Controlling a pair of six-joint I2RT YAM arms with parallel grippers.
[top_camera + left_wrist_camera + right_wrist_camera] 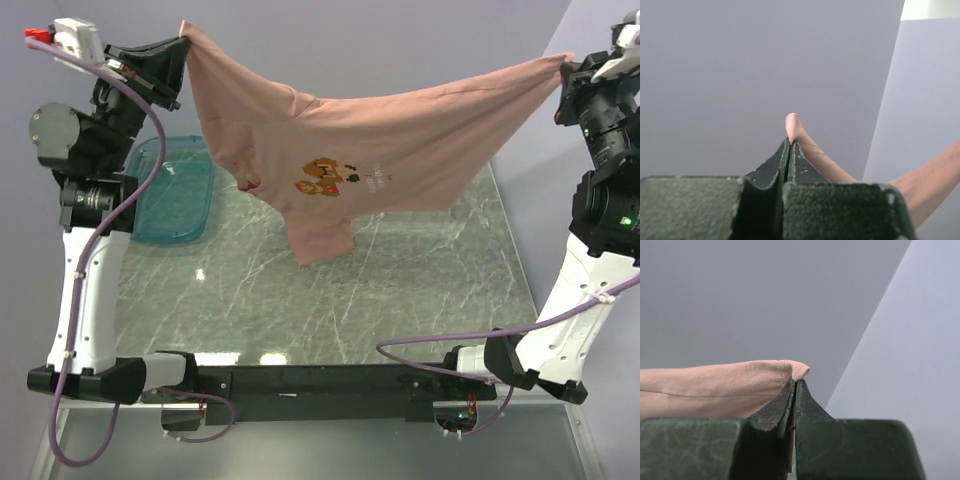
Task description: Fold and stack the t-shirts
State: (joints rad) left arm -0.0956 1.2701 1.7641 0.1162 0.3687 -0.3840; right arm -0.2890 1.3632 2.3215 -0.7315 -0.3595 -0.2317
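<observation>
The t-shirt's loose sleeve point(320, 240) is hanging down in the air. My left gripper should move down together with my right gripper and spread the t-shirt out over the marble-patterned table point(330, 300).
A dusty-pink t-shirt point(370, 150) with a small pixel-art figure on the chest hangs stretched in the air between both arms, its lower part drooping toward the table. My left gripper point(183, 40) is shut on one corner of it at the upper left; in the left wrist view a nub of pink cloth point(792, 125) pokes out above the closed left gripper point(790, 141). At the upper right, my right gripper point(565, 68) is shut on the opposite corner, and its wrist view shows the t-shirt point(720, 385) pinched in the right gripper point(796, 382).
A translucent teal plastic bin point(175, 190) lies on the marble-patterned table point(420, 290) at the left, behind the left arm. Lilac walls stand behind and to the right. The arm bases sit on a black bar point(320, 380) at the near edge.
</observation>
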